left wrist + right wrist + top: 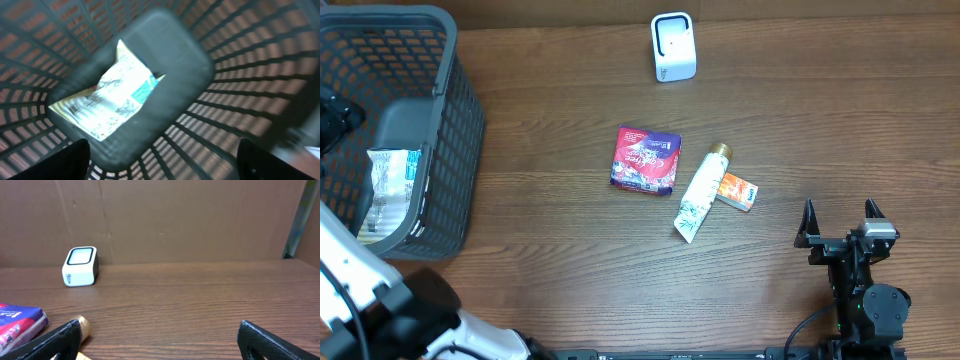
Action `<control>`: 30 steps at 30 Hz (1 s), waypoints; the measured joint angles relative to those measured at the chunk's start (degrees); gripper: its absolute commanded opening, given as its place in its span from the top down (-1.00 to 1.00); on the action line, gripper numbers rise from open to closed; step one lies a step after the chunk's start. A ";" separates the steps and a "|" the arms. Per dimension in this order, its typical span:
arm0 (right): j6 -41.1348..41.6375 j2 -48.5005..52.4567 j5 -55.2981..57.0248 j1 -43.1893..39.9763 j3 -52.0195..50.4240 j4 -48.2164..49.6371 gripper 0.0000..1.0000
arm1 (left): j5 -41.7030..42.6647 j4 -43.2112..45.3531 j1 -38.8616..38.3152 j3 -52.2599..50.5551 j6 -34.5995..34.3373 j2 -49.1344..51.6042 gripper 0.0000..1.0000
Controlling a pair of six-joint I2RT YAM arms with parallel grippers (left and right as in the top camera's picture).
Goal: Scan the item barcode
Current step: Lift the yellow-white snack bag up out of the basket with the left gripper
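The white and blue packet is alone on the basket's bottom under my open left gripper. I should keep going down until my fingers are on both sides of the packet.
A white and blue packet with a barcode on it lies flat on the floor of the dark mesh basket; the overhead view shows the packet too. My left gripper hangs open above it, holding nothing. Mid-table lie a red and purple packet, a white tube with a gold cap and a small orange box. The white scanner stands at the far edge. My right gripper stands open near the front right, empty, facing the scanner.
The basket walls surround my left gripper on all sides. A brown cardboard wall runs behind the scanner. In the right wrist view the red packet and the tube's gold cap lie at the lower left.
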 measured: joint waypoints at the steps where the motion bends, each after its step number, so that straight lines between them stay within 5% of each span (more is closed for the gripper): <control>1: 0.00 0.00 0.00 -0.02 0.00 0.04 -1.00 | -0.59 0.02 0.00 0.00 0.02 2.08 -0.74; 17: 0.00 0.00 0.00 -0.02 0.00 0.00 -1.00 | -16.59 -1.03 -7.63 -0.11 1.33 25.97 -0.67; 30: 0.02 0.00 0.02 -0.02 0.00 0.04 -1.00 | -26.67 -0.57 -9.03 -0.15 0.00 31.54 -0.69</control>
